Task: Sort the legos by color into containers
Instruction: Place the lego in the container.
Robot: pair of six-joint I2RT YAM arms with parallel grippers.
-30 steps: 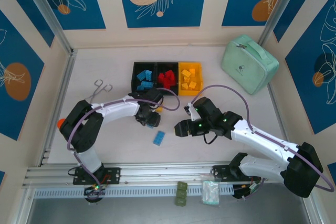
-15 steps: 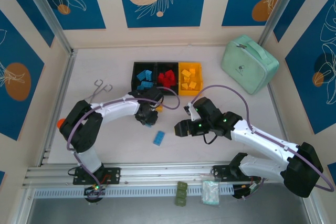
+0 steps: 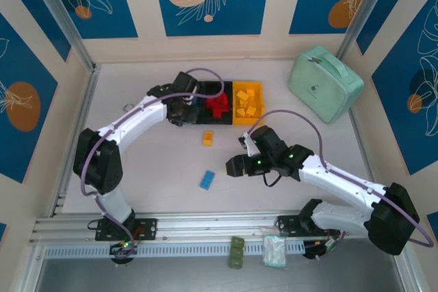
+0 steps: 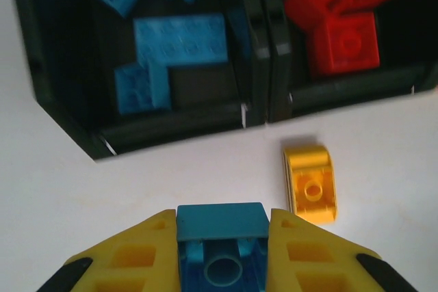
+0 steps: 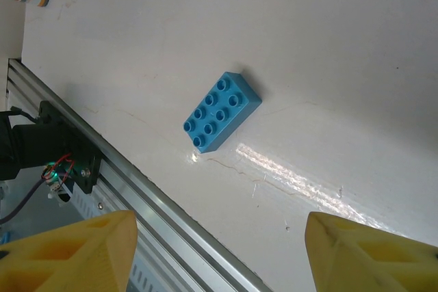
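Note:
The light blue brick (image 4: 222, 221) is just short of the open bin of blue bricks, so my left gripper should keep going over the bin's near side (image 4: 174, 126) and let go inside.
My left gripper (image 3: 183, 109) is shut on a light blue brick (image 4: 222, 237) and hangs just in front of the left black bin (image 4: 171, 124), which holds several blue bricks (image 4: 181, 39). The middle black bin (image 4: 356, 87) holds red bricks (image 3: 217, 104), and the yellow bin (image 3: 254, 87) holds yellow ones. A yellow-orange brick (image 3: 208, 138) (image 4: 311, 184) lies upside down on the table just before the bins. A light blue eight-stud brick (image 3: 207, 180) (image 5: 221, 111) lies alone nearer the front. My right gripper (image 3: 235, 167) (image 5: 219, 251) is open beside it, apart from it.
A mint-green zip case (image 3: 324, 83) sits at the back right. Olive-green bricks (image 3: 237, 252) and a pale packet (image 3: 274, 251) lie past the aluminium front rail (image 3: 205, 223). Metal forceps (image 3: 127, 109) lie left of the bins.
My left arm has swung from the table's middle up to the blue bin, carrying a blue brick. The yellow-orange brick it covered now shows. The right arm has barely moved.

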